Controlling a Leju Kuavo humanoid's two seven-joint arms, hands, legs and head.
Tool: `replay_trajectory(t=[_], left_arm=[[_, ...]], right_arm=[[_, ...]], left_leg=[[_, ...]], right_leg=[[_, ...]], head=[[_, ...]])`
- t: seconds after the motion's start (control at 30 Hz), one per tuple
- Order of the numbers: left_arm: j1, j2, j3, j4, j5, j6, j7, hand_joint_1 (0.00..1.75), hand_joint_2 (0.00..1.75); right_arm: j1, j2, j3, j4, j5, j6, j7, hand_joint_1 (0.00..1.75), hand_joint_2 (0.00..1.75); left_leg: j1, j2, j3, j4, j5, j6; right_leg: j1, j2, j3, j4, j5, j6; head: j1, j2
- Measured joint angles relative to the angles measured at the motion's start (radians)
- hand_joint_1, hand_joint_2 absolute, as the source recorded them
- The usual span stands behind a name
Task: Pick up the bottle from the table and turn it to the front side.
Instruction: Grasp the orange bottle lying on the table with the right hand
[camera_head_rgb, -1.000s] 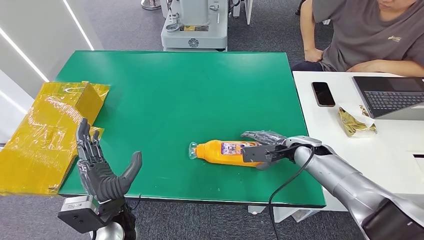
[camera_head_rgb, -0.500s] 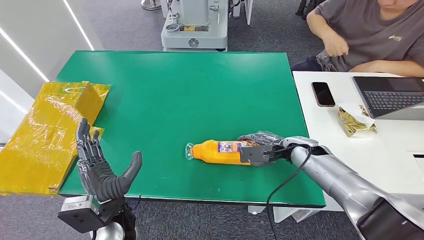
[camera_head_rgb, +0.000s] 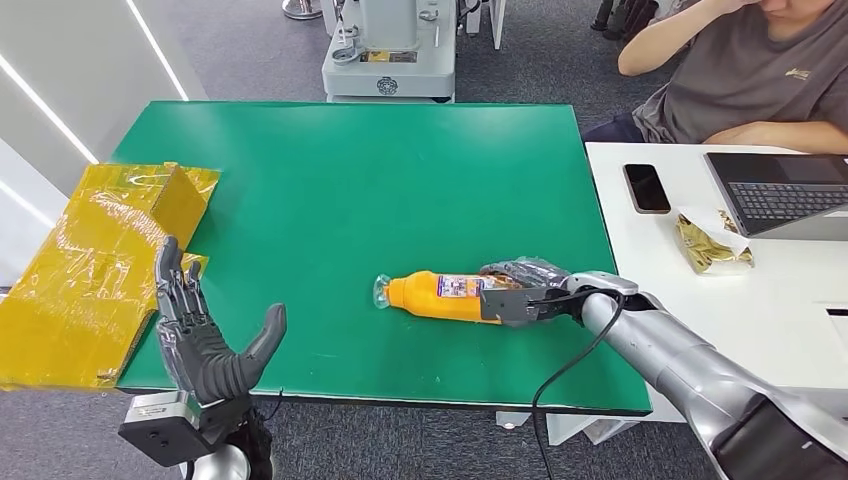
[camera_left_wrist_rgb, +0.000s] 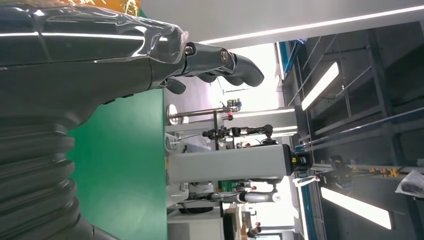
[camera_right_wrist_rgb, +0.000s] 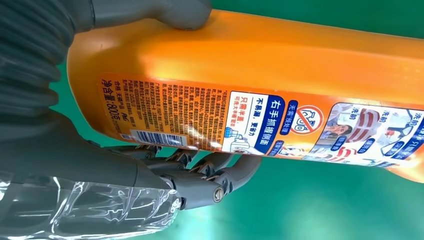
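The orange bottle has the printed back label facing up, so it will show a hidden front label with a blue emblem when the robot turns it.
An orange bottle with a clear cap lies on its side on the green table, its cap toward the left. A printed back label with small text and a barcode faces up. My right hand grips the bottle's base end: the thumb presses one side and the dark fingers curl under the other. My left hand is raised off the table's near left corner, fingers spread and pointing up, holding nothing.
A yellow wrapped box lies at the table's left edge beside my left hand. A white desk on the right carries a phone, a laptop and a snack bag. A person sits behind it.
The bottle has shifted slightly away from me and to the left in my right hand's grip. The person has raised an arm. My left hand has stayed put.
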Motion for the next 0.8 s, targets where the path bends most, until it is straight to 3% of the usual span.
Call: replay_trajectory(t=[0.5, 0.8], left_arm=[[0.022, -0.01, 0.0, 0.0, -0.015, 0.027, 0.0, 0.0, 1.75], [0.023, -0.014, 0.0, 0.0, -0.009, 0.057, 0.0, 0.0, 1.75]], right_arm=[[0.125, 0.062, -0.185, -0.07, -0.01, -0.375, 0.006, 1.75, 1.75], [0.246, 0.134, -0.367, -0.179, 0.021, -0.658, -0.092, 1.75, 1.75]], left_leg=[[0.0, 0.0, 0.0, 0.0, 0.0, 0.0], [0.0, 0.0, 0.0, 0.0, 0.0, 0.0]], right_leg=[[0.0, 0.0, 0.0, 0.0, -0.001, 0.0], [0.0, 0.0, -0.001, 0.0, -0.001, 0.0]], head=[[0.0, 0.0], [0.0, 0.0]])
